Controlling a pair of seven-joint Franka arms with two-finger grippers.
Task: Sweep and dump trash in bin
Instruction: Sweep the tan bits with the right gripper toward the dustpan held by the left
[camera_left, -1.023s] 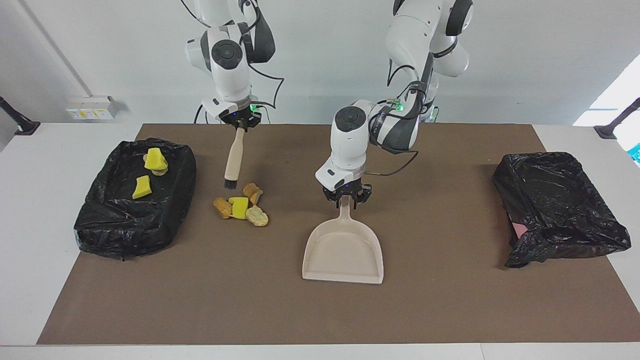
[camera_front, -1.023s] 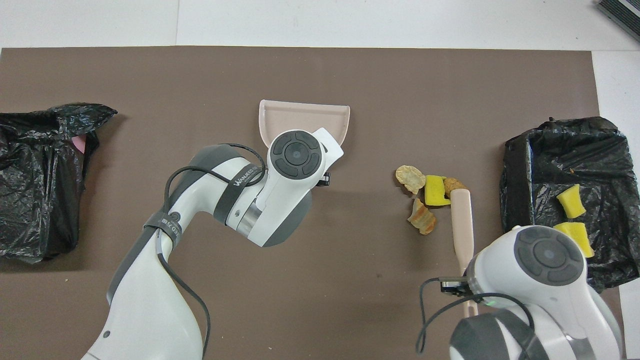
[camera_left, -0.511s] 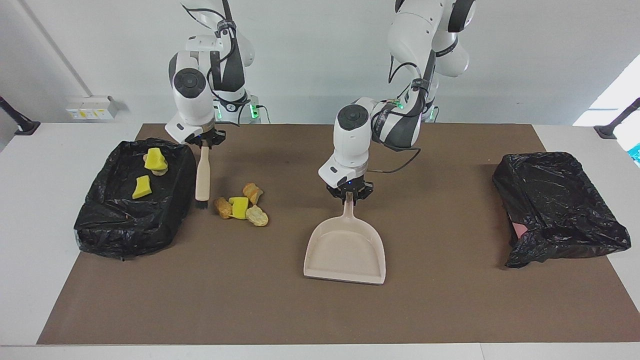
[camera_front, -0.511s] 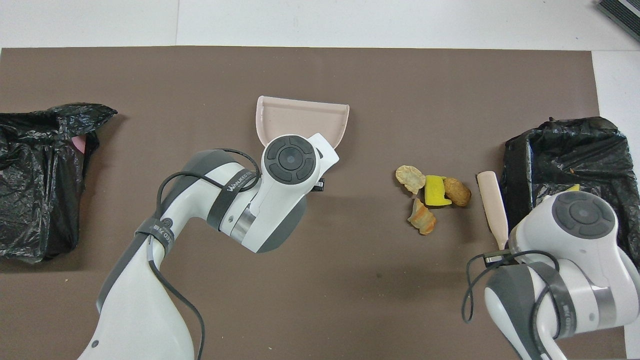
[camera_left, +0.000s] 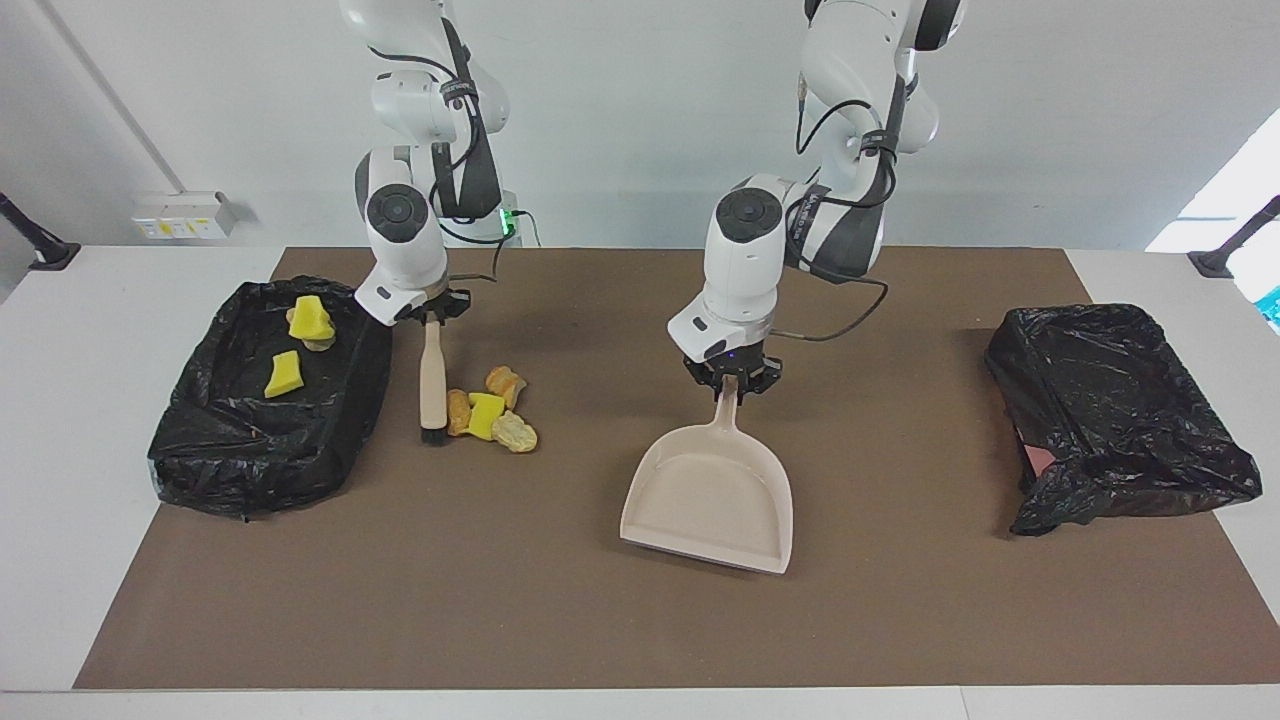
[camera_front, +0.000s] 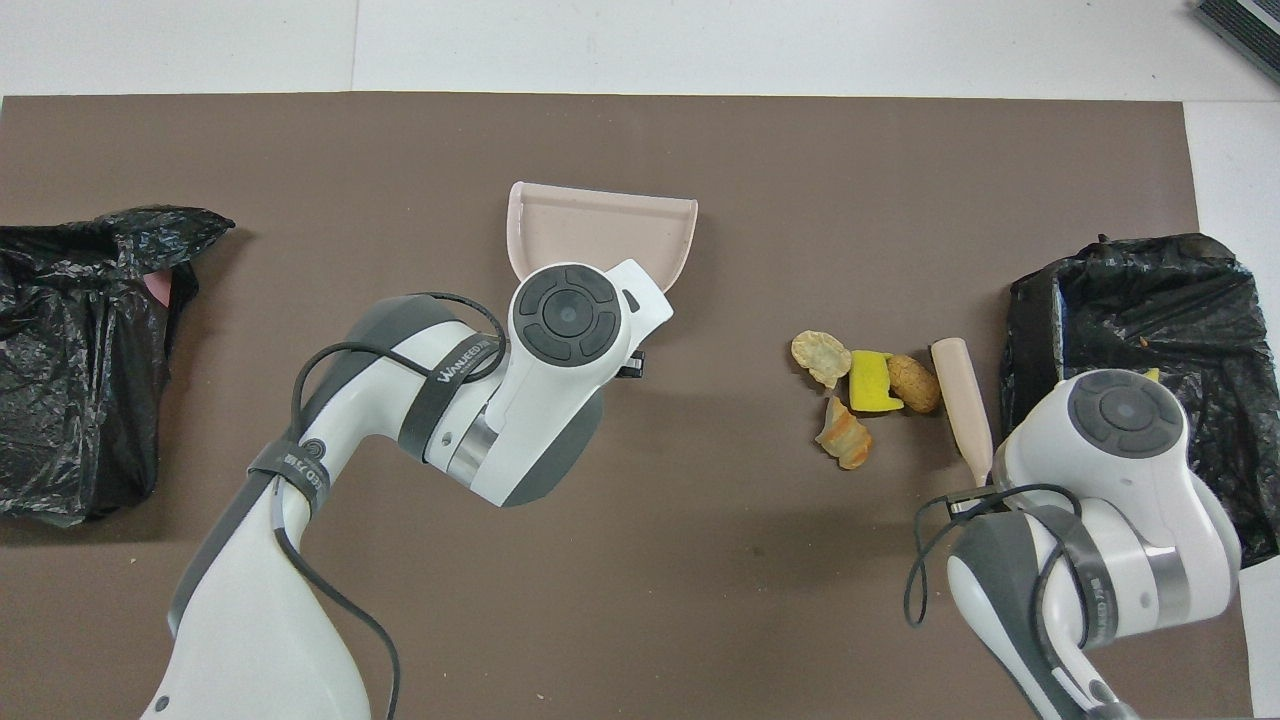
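The dustpan's opening (camera_left: 705, 556) points at the mat's edge, so my left gripper should turn it to the pile (camera_left: 489, 415) before my right gripper uses the brush to sweep the trash in.
Loose trash (camera_left: 490, 412), tan bread-like lumps and a yellow sponge piece, lies in a small pile (camera_front: 865, 385) on the brown mat. My right gripper (camera_left: 430, 315) is shut on the beige brush (camera_left: 432, 385), which stands bristles-down between the pile and the black-lined bin (camera_left: 230, 450), against the nearest lump. In the overhead view the brush (camera_front: 958, 395) shows beside the pile. Yellow sponge pieces (camera_left: 284, 373) lie in the bin. My left gripper (camera_left: 733, 380) is shut on the handle of the beige dustpan (camera_left: 710, 495), toward the left arm's end from the pile, its mouth turned away from the robots.
A second black bag (camera_left: 1110, 415) with something pink showing sits at the left arm's end of the mat. In the overhead view my arms cover both grippers and part of the bin (camera_front: 1200, 300). Bare brown mat (camera_left: 500, 600) stretches from the pile toward the table's edge.
My right gripper carried the brush round to the bin side of the pile and lowered it there. My left gripper closed on the dustpan handle and shifted the pan slightly toward the left arm's end.
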